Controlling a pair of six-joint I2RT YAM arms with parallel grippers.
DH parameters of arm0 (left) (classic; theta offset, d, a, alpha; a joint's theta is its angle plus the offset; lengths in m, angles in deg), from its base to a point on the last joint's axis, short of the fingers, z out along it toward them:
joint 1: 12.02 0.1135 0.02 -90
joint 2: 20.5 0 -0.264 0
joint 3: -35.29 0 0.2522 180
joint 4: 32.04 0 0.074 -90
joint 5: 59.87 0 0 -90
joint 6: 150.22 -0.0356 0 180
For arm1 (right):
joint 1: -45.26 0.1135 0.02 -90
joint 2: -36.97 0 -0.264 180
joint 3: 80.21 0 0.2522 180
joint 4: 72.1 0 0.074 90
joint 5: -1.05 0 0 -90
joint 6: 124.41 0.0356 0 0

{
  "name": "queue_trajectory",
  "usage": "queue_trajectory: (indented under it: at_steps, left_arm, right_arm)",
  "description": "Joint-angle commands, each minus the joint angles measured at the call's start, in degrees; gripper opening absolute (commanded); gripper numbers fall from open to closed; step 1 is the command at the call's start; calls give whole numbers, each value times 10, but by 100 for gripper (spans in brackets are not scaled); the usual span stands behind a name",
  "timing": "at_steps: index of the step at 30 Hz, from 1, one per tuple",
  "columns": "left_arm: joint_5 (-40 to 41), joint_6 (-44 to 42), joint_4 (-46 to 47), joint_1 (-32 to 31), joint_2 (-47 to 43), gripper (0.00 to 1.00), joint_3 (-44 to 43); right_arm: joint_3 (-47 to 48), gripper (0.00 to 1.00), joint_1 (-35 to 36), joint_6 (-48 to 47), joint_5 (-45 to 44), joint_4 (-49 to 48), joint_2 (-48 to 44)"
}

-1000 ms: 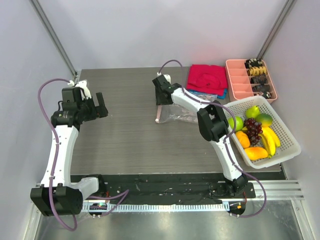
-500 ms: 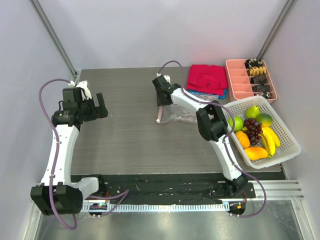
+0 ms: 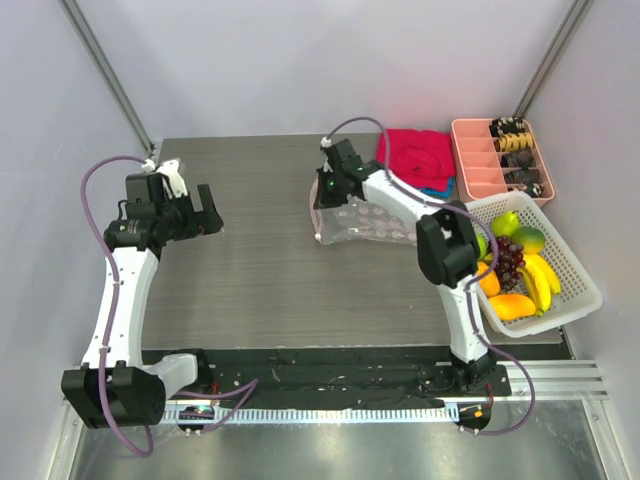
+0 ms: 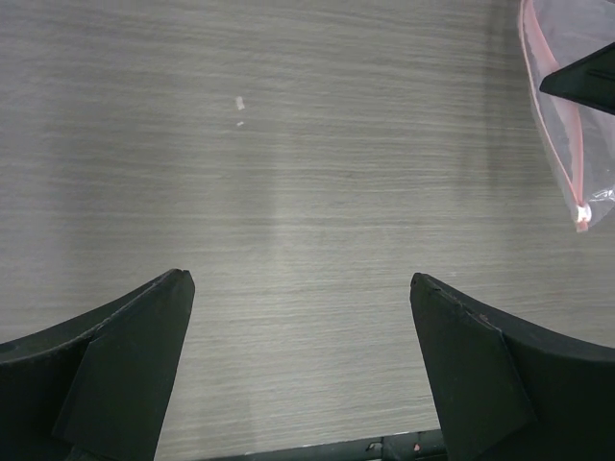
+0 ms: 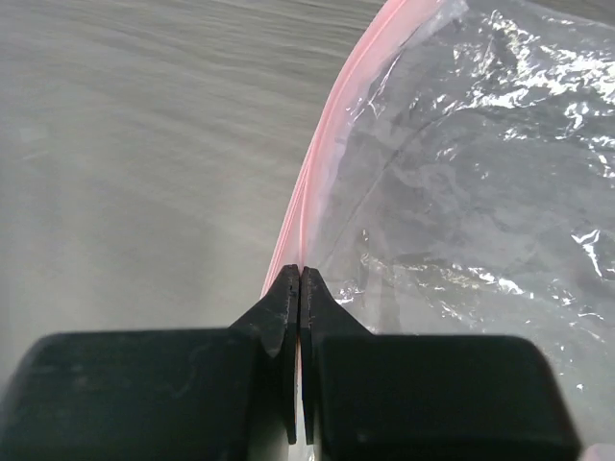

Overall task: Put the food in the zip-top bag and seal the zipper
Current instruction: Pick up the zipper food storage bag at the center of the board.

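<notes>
The bag's pink zipper (image 3: 313,210) points away from the white basket, so the robot's right gripper should pick up and turn the bag (image 3: 366,224) before the left gripper takes hold of the bag's edge.
The clear zip-top bag (image 3: 368,222) lies at the table's far middle, its pink zipper (image 3: 316,218) along its left edge. My right gripper (image 3: 323,197) is shut on the zipper strip (image 5: 332,134); in the right wrist view the jaws (image 5: 300,280) pinch the pink edge with the crinkly bag (image 5: 461,192) to the right. My left gripper (image 3: 210,212) is open and empty well left of the bag; its view (image 4: 299,280) shows the bag's corner (image 4: 601,154) at top right. The food, with grapes (image 3: 507,258), green fruits (image 3: 472,245), bananas (image 3: 545,278) and oranges (image 3: 485,278), sits in the white basket (image 3: 580,300).
A red cloth (image 3: 415,155) lies at the back, right of my right gripper. A pink divided tray (image 3: 470,160) with dark items stands at the back right corner. The white basket stands along the table's right edge.
My right gripper has shifted right and back with the zipper edge in it, and the bag has spread out and moved slightly. My left gripper has edged a little right.
</notes>
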Motion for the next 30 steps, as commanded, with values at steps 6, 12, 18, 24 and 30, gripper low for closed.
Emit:
queue_trajectory:
  at_steps: [6,12,18,24,30]
  left_arm:
    - [-136,36,80,3,18,100,-141]
    - [-143,70,50,3,49,100,-224]
    - [-196,62,55,3,41,100,-163]
    - [-228,52,34,-10,64,95,-117]
    - [-205,100,80,-98,61,90,-114]
  right_arm:
    - [10,1,-14,224,279,-314,-189]
    - [-52,1,-11,515,305,-501,-196]
    - [-215,1,-16,364,245,-418,-233]
    - [-303,1,-21,265,166,-332,-247]
    - [-286,1,27,134,49,-300,-334]
